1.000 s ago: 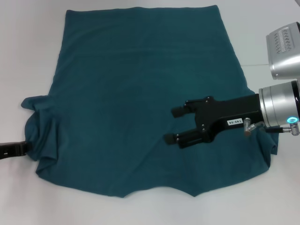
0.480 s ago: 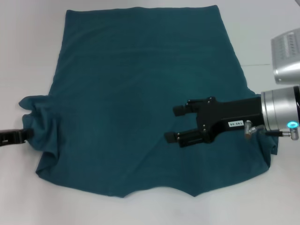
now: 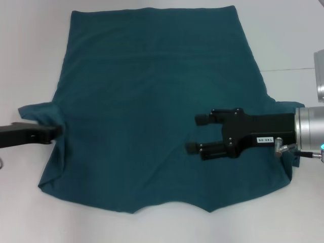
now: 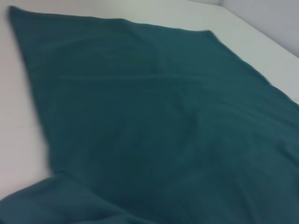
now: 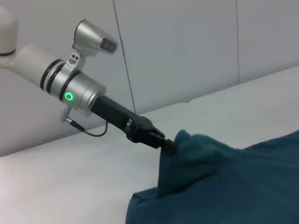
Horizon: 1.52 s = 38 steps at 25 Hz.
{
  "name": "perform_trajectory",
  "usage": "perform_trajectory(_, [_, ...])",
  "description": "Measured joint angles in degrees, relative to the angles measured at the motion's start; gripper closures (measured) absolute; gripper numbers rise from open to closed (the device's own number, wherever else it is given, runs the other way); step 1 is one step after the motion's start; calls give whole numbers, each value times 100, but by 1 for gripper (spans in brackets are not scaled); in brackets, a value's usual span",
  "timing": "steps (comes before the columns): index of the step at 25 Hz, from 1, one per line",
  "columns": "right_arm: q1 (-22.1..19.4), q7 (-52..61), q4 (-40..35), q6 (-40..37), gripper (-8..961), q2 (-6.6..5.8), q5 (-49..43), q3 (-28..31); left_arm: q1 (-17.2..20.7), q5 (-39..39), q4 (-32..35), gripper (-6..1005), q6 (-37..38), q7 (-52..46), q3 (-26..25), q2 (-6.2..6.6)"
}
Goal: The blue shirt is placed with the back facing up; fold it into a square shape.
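Note:
The sleeve raised (image 3: 43,113) in my left gripper is beside the flat, clear shirt body (image 3: 104,137), so I'll keep carrying it inward until it lies over that body, then release.
The blue shirt (image 3: 147,101) lies spread flat, plain side up, on the white table (image 3: 25,212), and it fills the left wrist view (image 4: 163,130). My left gripper (image 3: 54,131) reaches in from the left edge and is shut on the shirt's left sleeve. From the right wrist view, that left gripper (image 5: 168,145) pinches a raised peak of cloth (image 5: 196,149) off the table. My right gripper (image 3: 195,133) hovers open over the shirt's right half, fingers pointing left, with nothing between them.
A bare strip of white table runs in front of the shirt's neckline (image 3: 167,207) and along its left side. A grey robot part (image 3: 320,76) shows at the right edge. Pale wall panels (image 5: 187,46) stand behind the table.
My left gripper has moved inward to the right and upward, pulling the bunched left sleeve with it. My right gripper has drawn back slightly to the right, still open.

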Motion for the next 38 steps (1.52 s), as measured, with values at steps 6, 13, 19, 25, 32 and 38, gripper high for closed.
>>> perform_trajectory(6, [-121,-6,2,-1,47,12,0,14,-254,62,-5,997,-143,6,815,-56])
perform_trajectory(13, [-187,-86,145,-12,72,7,30,62,-491,263,-221,998,-604,-29,1569,-142])
perform_trajectory(19, [-236,-178,225,-1,123,4,64,108,-691,517,-514,994,-749,-71,1820,-188])
perform_trajectory(25, [-241,-187,230,-2,124,3,67,128,-568,546,-437,870,-737,-123,1861,-170])
perform_trajectory(32, [-204,-188,229,-2,124,3,68,129,-309,701,-173,560,-830,-237,1699,-171])
perform_trajectory(38, [-161,-188,229,-1,123,10,75,130,-322,732,-148,328,-1202,-377,972,-159])
